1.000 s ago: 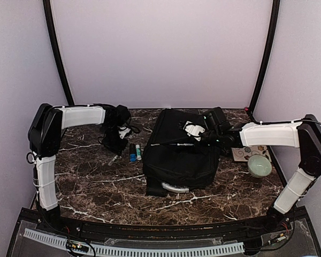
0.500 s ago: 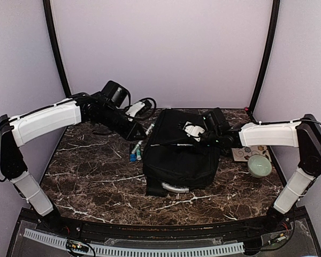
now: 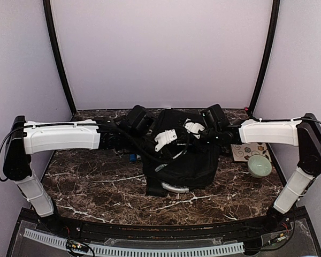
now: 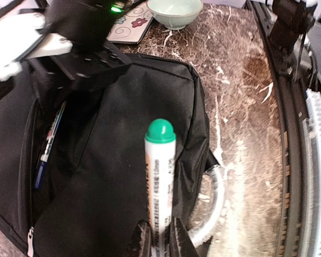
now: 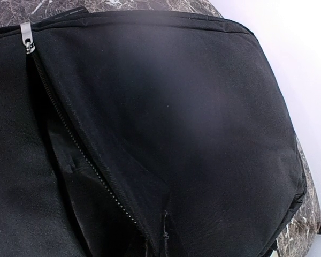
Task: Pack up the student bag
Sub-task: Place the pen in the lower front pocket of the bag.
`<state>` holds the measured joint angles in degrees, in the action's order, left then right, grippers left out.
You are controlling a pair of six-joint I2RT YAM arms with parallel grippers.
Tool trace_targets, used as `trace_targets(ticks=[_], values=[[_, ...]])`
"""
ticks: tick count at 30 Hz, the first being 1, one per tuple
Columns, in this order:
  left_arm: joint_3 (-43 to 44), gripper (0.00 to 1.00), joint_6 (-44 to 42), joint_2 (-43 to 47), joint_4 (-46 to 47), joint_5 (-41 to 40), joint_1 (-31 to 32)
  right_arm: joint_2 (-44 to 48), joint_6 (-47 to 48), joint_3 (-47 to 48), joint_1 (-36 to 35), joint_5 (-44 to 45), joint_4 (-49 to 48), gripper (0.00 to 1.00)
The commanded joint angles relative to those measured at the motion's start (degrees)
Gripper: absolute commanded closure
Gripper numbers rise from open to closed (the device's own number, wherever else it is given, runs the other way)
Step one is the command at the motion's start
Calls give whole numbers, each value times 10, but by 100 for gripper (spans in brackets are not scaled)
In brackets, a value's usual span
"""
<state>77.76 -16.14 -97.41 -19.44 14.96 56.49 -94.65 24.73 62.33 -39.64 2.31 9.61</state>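
I should keep moving my left gripper in until the white marker's inside, as the green cap points forward and my right gripper holds the bag's pocket open.
The student bag is a black backpack lying mid-table, its grey handle loop at the near end. My left gripper hovers over the student bag, shut on a white marker with a green cap that points away from the fingers. The bag's pocket stands open, with a pen inside. My right gripper is shut on the bag's fabric edge beside the zipper teeth, holding the opening up. The zipper pull sits at the top left.
A pale green bowl and a patterned card lie right of the bag. A few loose markers lie on the marble left of the bag, partly under my left arm. The table's black front rail runs along the near side.
My left arm has swung from the table's left side to above the bag, carrying the green-capped marker. The right gripper has stayed on the bag's opening.
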Motion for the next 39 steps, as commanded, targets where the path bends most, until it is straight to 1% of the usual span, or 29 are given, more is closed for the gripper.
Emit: trace_targets(ticks=[1, 5, 7, 9, 12, 14, 18, 22, 26, 29, 32, 39], values=[[-38, 97, -124, -5, 130, -79, 21, 1, -24, 33, 3, -50, 6, 100], [-34, 96, -192, -45, 210, -160, 31, 1, -29, 33, 8, -60, 12, 100], [-43, 97, -233, -57, 257, -181, 34, 2, -32, 33, 10, -65, 14, 100], [-35, 97, -250, -74, 278, -189, 34, 3, -34, 33, 10, -68, 15, 100], [-5, 96, -278, -113, 274, -194, 34, 2, -35, 33, 11, -73, 16, 100], [8, 96, -298, -135, 276, -204, 34, 0, -36, 50, 11, -80, 18, 100], [19, 96, -337, -165, 306, -222, 34, -1, -38, 49, 11, -90, 19, 100], [23, 97, -381, -195, 361, -273, 35, -2, -38, 48, 11, -91, 20, 100], [35, 98, -427, -227, 375, -302, 34, -1, -38, 47, 11, -94, 20, 100], [51, 97, -446, -254, 369, -330, 35, -1, -39, 48, 11, -100, 20, 100], [66, 97, -454, -279, 386, -364, 34, -3, -39, 47, 11, -103, 22, 100], [144, 96, -488, -359, 394, -421, 33, -3, -40, 48, 11, -112, 23, 100]])
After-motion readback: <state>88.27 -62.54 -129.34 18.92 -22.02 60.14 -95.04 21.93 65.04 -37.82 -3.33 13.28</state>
